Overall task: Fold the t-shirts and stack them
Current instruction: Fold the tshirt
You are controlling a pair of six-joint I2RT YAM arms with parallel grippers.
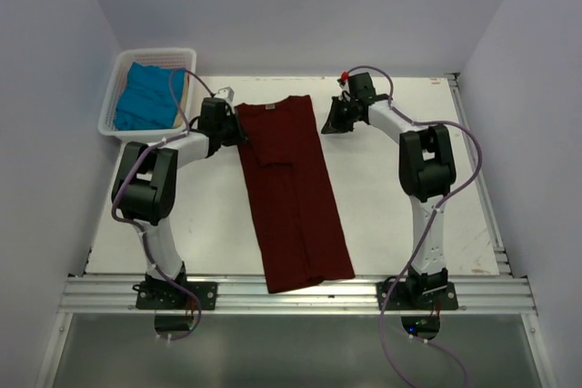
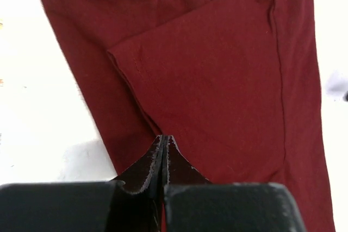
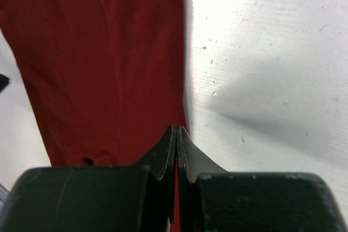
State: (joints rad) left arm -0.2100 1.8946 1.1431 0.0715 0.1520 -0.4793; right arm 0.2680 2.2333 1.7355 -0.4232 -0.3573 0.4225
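The maroon t-shirt lies slanted, its hem over the metal rail (image 1: 307, 283), so next I straighten it clear of the rail before my left gripper grasps a hem corner (image 1: 270, 289).
The dark maroon t-shirt (image 1: 291, 197) lies flat on the table, folded lengthwise into a long strip with its collar at the far end. My left gripper (image 1: 236, 132) is at the strip's far left edge. In the left wrist view it (image 2: 165, 137) is shut, tips over the folded-in sleeve (image 2: 217, 69), with no cloth visibly pinched. My right gripper (image 1: 326, 124) is at the far right edge. In the right wrist view it (image 3: 178, 129) is also shut, right at the shirt's (image 3: 109, 52) side edge. The teal-blue t-shirt (image 1: 145, 97) lies crumpled in the basket.
A white slatted basket (image 1: 155, 52) stands at the back left corner, on the table (image 1: 400, 215). White walls close in on the left, back and right. A metal rail (image 1: 300, 295) runs along the near edge, and the shirt's hem reaches it.
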